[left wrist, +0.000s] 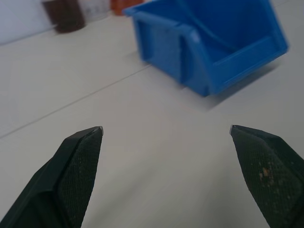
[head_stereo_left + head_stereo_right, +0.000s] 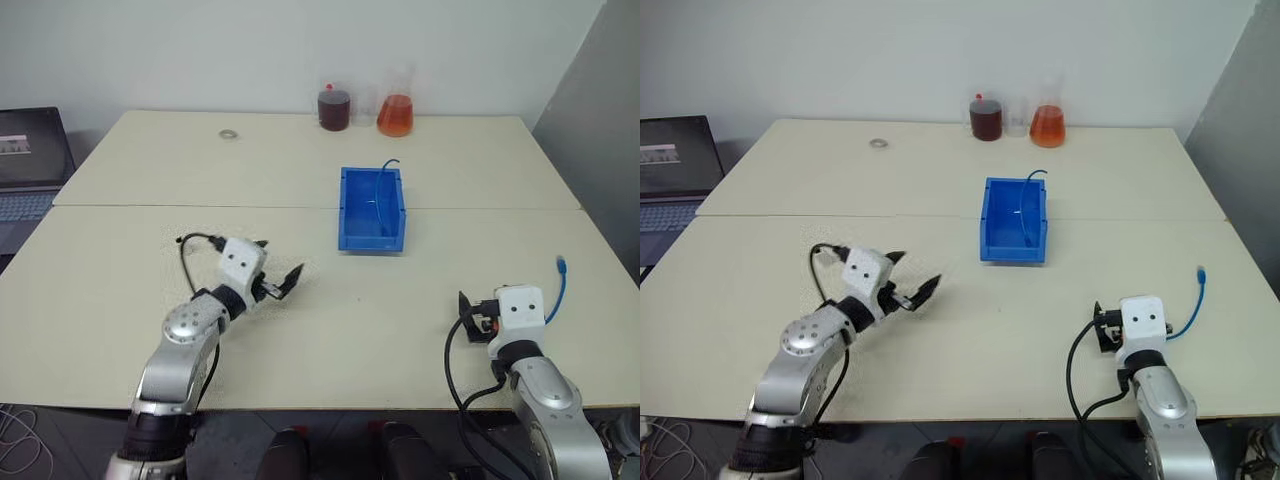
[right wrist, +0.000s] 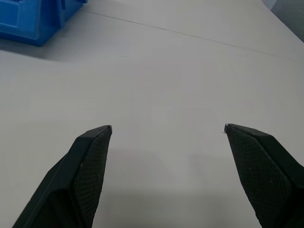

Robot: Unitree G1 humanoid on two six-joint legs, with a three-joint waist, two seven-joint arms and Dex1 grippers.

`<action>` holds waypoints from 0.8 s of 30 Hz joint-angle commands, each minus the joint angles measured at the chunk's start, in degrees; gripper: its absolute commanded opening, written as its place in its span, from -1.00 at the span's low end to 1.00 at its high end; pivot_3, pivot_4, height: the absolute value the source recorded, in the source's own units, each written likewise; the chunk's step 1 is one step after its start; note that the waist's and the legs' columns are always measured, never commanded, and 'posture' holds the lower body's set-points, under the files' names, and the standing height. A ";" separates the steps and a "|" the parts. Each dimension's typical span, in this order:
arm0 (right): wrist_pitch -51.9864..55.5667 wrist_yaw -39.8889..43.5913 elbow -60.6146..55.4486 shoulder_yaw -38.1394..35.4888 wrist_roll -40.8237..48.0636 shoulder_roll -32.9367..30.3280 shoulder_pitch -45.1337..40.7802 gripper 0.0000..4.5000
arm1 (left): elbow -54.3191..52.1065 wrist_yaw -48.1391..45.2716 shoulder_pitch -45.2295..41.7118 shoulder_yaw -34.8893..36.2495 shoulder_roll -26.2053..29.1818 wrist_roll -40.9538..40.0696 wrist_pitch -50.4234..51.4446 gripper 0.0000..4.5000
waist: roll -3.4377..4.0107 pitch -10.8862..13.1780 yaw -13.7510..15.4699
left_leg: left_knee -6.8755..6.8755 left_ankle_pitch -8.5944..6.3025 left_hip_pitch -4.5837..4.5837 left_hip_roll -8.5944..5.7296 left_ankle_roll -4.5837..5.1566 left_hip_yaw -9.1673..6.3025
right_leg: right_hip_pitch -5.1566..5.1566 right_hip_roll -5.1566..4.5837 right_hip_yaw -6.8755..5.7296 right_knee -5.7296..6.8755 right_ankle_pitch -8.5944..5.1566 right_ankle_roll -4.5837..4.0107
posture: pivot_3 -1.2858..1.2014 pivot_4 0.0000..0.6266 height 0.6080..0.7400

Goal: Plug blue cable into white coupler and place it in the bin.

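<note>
I expect the loose end of the blue cable [image 2: 561, 280] to stick out in a gentle arc when I lift it, because the cable lies in a smooth, kink-free bow [image 2: 556, 303].
The blue bin [image 2: 346, 212] stands at mid-table with a thin, darker blue wire [image 2: 384, 168] arching out of its far end. The blue cable [image 2: 557, 291] lies near the table's right edge, its pale plug [image 2: 562, 264] pointing away; its near end passes behind my right hand. My right gripper [image 3: 166, 128] is open beside it over bare table, with nothing between the fingers. Left of the bin, my left gripper [image 2: 280, 262] is open and empty and points toward the bin [image 1: 213, 52]. The white coupler is out of view.
Two flasks, one with dark red liquid [image 2: 334, 108] and one with orange liquid [image 2: 395, 115], stand at the table's far edge behind the bin. A small metal ring [image 2: 229, 133] lies at the far left. A laptop [image 2: 25, 165] sits beyond the table's left edge.
</note>
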 commanded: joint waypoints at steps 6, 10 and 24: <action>-0.29 -1.38 -5.32 -4.17 -1.91 -1.27 0.15 0.79 | 5.23 -18.85 -10.85 -7.72 0.46 -4.79 -5.98 1.00 | 0.01 0.00 -0.04 | 0.01 0.00 -0.01 -0.01 0.00 0.00 | 0.00 0.01 0.00 0.01 0.00 0.01 | 0.03 -0.52 1.00; 0.55 -0.47 -4.29 -8.60 -1.24 -2.99 -0.77 0.79 | 9.74 -23.30 -15.14 -11.30 -1.51 -3.72 -10.03 1.00 | 0.01 0.00 -0.01 | 0.01 0.00 0.00 -0.03 0.00 0.02 | 0.01 0.01 0.03 0.00 0.00 0.00 | 0.03 -0.52 1.00; 9.22 4.80 17.92 -22.14 7.39 -11.85 -15.83 0.79 | 22.16 -24.37 -23.14 -13.45 -8.53 -0.43 -18.68 1.00 | 0.02 0.00 -0.11 | 0.02 0.00 -0.01 -0.05 0.04 0.04 | 0.01 0.07 0.06 0.02 0.16 -0.28 | 0.03 -0.52 1.00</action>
